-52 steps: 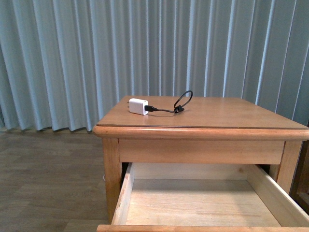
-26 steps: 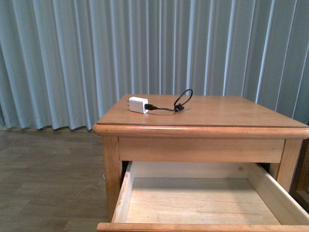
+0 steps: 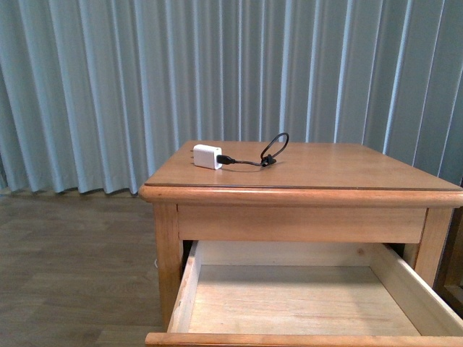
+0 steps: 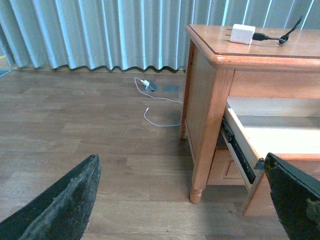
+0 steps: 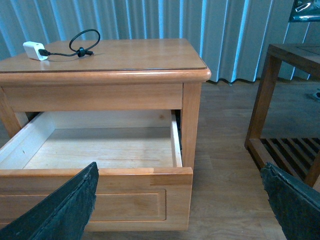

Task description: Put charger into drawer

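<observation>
The charger has its black cable [image 3: 246, 163] plugged in and gathered at a knot [image 3: 268, 160], so the cable should come along still looped when I lift the charger.
The charger [image 3: 207, 156] [image 4: 242, 34], a small white plug block with a looped black cable [image 3: 273, 150], lies on the wooden nightstand top [image 3: 325, 170] near its left edge, toward the front [image 5: 35, 50]. The drawer [image 3: 293, 300] is pulled out and its pale inside holds nothing; its panel front [image 5: 127, 202] faces the right wrist camera. My left gripper [image 4: 182, 200] is open, well above the floor to the left of the nightstand. My right gripper [image 5: 180, 202] is open in front of the drawer's right end. Neither arm shows in the front view.
Pale blue curtains [image 3: 217, 72] hang behind the nightstand. A white cable [image 4: 155, 107] and floor sockets [image 4: 165, 88] lie on the wood floor to its left. A second wooden table with a slatted shelf [image 5: 290, 90] stands to the right.
The front view shifts very slightly, with the nightstand a touch higher in frame. The charger and drawer have not moved.
</observation>
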